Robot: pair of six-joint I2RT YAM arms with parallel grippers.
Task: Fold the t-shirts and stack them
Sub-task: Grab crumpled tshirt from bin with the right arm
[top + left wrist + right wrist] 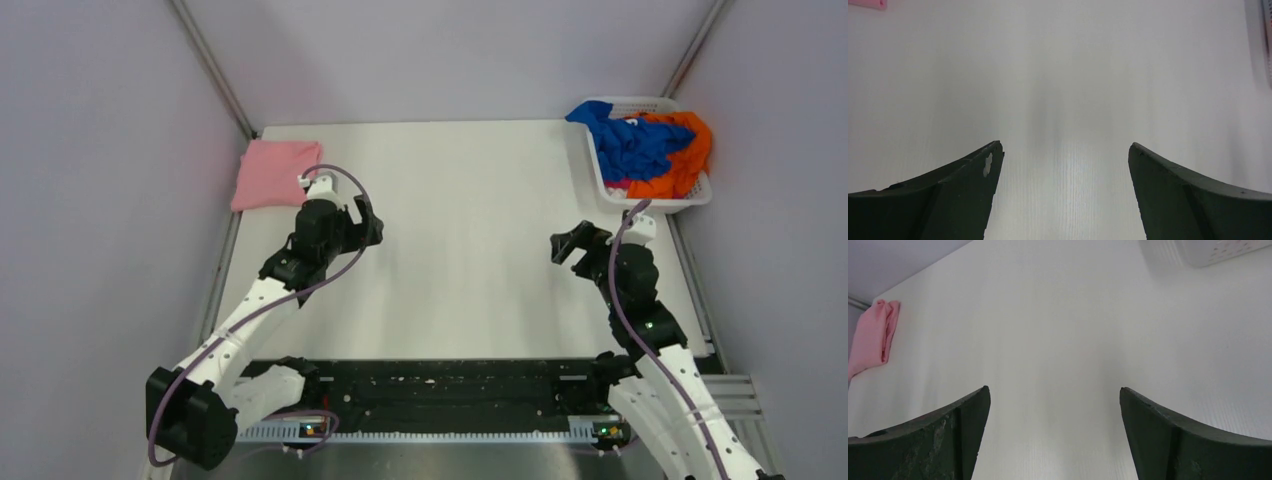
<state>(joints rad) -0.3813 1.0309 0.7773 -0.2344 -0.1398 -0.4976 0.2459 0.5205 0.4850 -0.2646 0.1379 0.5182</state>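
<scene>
The royal blue t-shirt (622, 145) is lying on top of the orange one, so my right gripper should keep going into the white basket and close on that top t-shirt (645, 148).
A pale pink t-shirt (274, 172) lies folded at the table's far left corner; it also shows at the left edge of the right wrist view (872, 337) and as a sliver in the left wrist view (868, 3). A royal blue t-shirt (630, 140) and an orange t-shirt (688, 160) lie crumpled in the white basket. My left gripper (370, 225) is open and empty just right of the pink shirt, its jaws wide over bare table (1064, 147). My right gripper (572, 245) is open and empty below the basket, its jaws wide over bare table (1054, 389).
The white plastic lattice basket (700, 198) stands at the far right corner; its corner shows in the right wrist view (1208, 250). The white table (470, 250) lies between the arms. Grey walls enclose the table on three sides.
</scene>
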